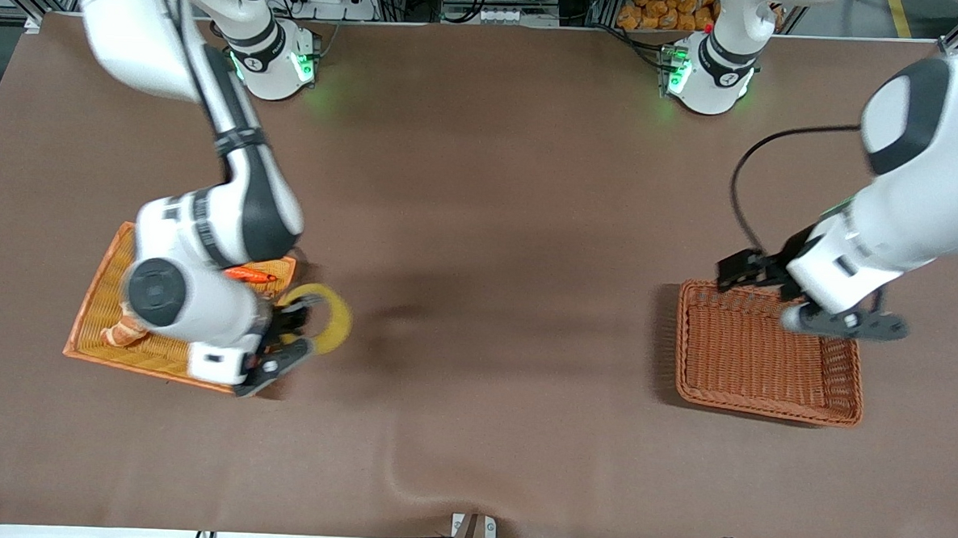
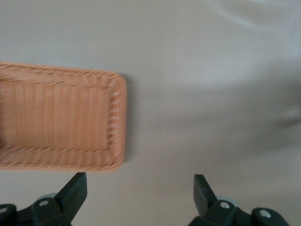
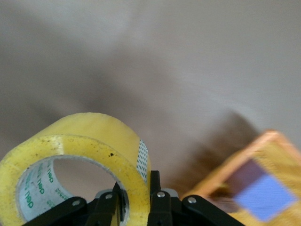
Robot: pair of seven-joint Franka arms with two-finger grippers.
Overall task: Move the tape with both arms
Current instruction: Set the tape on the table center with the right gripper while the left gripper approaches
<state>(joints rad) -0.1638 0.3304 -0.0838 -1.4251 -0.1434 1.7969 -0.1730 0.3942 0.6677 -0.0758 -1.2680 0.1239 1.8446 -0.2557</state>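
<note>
The tape (image 1: 342, 321) in my right gripper beside the orange tray is far from the brown basket, so next I put it in the middle of the table (image 1: 456, 306) for my left gripper to take.
The tape (image 1: 335, 321) is a yellowish translucent roll, held flat well above the table beside the orange tray's (image 1: 97, 301) edge, toward the table's middle. My right gripper (image 1: 296, 335) is shut on the tape's wall, one finger inside the hole and one outside. In the right wrist view the tape (image 3: 87, 141) fills the lower part, clamped in the right gripper (image 3: 136, 188). My left gripper (image 1: 742, 272) hangs open and empty over the edge of the brown wicker basket (image 1: 690, 351). Its fingers (image 2: 75, 190) are wide apart above bare table beside the basket (image 2: 117, 117).
The orange tray holds an orange-red item (image 1: 250, 275), a croissant-like piece (image 1: 124, 333) and a purple cube (image 3: 265, 195). The brown cloth has a wrinkle (image 1: 397, 468) near the front edge.
</note>
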